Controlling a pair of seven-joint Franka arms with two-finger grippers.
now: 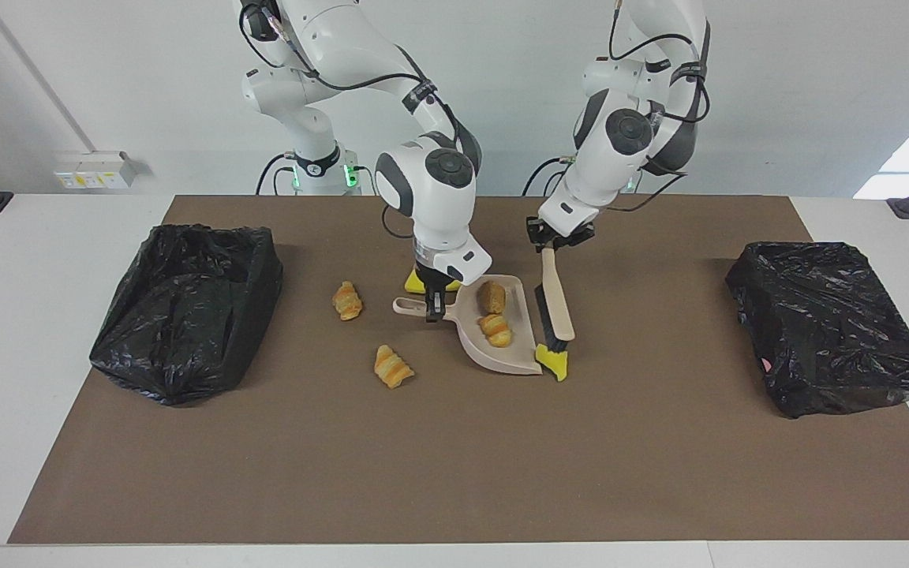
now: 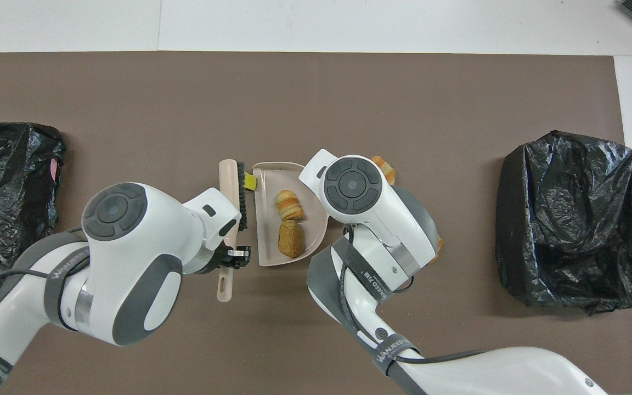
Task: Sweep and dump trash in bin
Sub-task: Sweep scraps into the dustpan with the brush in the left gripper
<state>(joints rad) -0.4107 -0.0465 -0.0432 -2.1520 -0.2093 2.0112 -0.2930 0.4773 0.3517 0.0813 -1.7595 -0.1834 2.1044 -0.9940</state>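
Note:
The yellow sponge wedge (image 1: pixel 552 361) is at the brush tip, just outside the pan's open edge. Next, my left gripper moves the brush inward over the pan's bottom (image 1: pixel 510 355).
My right gripper (image 1: pixel 432 306) is shut on the handle of the beige dustpan (image 1: pixel 502 355), which rests on the brown mat. In the pan (image 2: pixel 266 219) lie two pieces of trash, a tan lump (image 1: pixel 491 297) and a striped croissant (image 1: pixel 495 330). My left gripper (image 1: pixel 555 243) is shut on the handle of the brush (image 1: pixel 557 304), held just outside the pan's open edge with its dark bristles toward the pan. A yellow sponge wedge (image 1: pixel 555 363) sits at the pan's corner under the brush tip. In the overhead view the arm hides the right gripper.
Two more croissants (image 1: pixel 347 300) (image 1: pixel 392 367) lie on the mat toward the right arm's end, and a yellow object (image 1: pixel 415 282) shows beside the right gripper. Black-bagged bins (image 1: pixel 186 308) (image 1: pixel 829 323) stand at each end of the mat.

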